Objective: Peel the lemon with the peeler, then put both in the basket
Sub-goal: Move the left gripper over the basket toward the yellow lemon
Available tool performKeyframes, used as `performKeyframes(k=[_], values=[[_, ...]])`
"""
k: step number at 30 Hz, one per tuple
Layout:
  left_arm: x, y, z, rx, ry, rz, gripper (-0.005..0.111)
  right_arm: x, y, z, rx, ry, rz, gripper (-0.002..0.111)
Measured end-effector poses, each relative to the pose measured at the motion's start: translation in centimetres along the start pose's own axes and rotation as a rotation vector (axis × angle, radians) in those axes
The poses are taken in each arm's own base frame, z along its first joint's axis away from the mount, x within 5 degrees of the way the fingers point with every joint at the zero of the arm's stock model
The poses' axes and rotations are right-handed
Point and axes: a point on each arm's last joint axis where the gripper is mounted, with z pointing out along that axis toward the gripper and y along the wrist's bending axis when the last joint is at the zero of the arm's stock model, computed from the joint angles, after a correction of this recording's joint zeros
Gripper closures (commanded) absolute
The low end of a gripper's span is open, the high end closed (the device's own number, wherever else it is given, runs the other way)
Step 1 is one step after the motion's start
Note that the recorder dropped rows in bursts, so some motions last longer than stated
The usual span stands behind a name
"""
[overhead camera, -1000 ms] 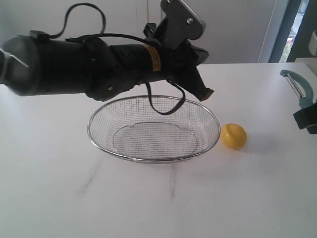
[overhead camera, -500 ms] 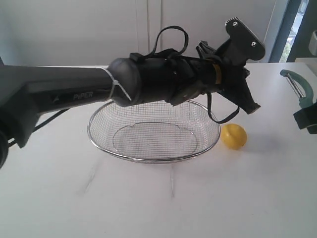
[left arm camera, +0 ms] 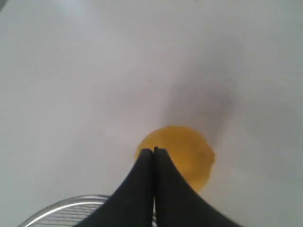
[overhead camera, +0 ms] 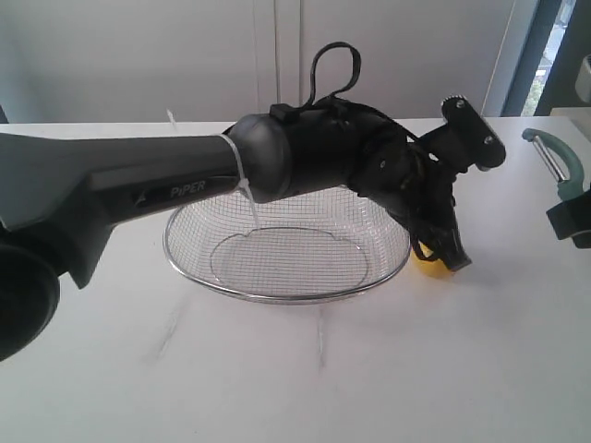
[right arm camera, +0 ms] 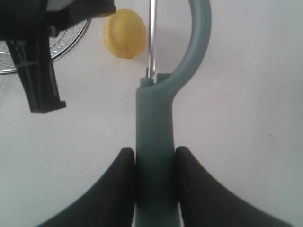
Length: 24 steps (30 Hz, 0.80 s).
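Observation:
The lemon's edge [left arm camera: 142, 147] by the basket's rim is under my left gripper's closed fingers, so next I open them wide and bring them down around the whole lemon [left arm camera: 183, 150].
The yellow lemon [left arm camera: 189, 156] lies on the white table just right of the wire-mesh basket [overhead camera: 277, 295]. In the exterior view only a sliver of the lemon [overhead camera: 425, 269] shows behind my left gripper [overhead camera: 452, 257]. That gripper [left arm camera: 153, 150] reaches across the basket and hangs close over the lemon, fingers shut together with nothing between them. My right gripper [right arm camera: 154, 153] is shut on the teal handle of the peeler [right arm camera: 156, 109]. It holds the peeler [overhead camera: 557, 161] upright at the far right, hooked head and blade pointing up and toward the back.
The left arm's thick black body [overhead camera: 295, 157] and its cable loop span the basket's far rim. The basket rim [left arm camera: 66, 205] lies beside the lemon. White table [overhead camera: 323, 388] stretches in front. A wall and window frame stand behind.
My left arm has swung right across the basket and dropped its shut gripper down over the lemon, hiding most of it. The right gripper and peeler have not moved.

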Motion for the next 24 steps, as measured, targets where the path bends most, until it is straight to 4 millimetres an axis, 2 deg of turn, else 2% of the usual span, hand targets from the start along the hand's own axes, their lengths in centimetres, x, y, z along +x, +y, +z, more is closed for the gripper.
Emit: performKeyframes(k=[4,9,16,24], values=[[-0.7,-0.9,-0.4,0.128,-0.009,0.058,0.107,0.0,0.0,0.0,0.0,0.0,0.0,0.108],[-1.9,-1.1,-0.8,0.203,-0.032,0.094,0.107,0.0,0.0,0.0,0.0,-0.002,0.0,0.108],[-1.6,-1.5,0.9,0.264,0.023,0.143,0.107,0.0,0.0,0.0,0.001,-0.004,0.0,0.108],[-1.0,-0.9,2.1,0.21,0.044,0.208,0.105,0.0,0.0,0.0,0.001,-0.004,0.004,0.108]])
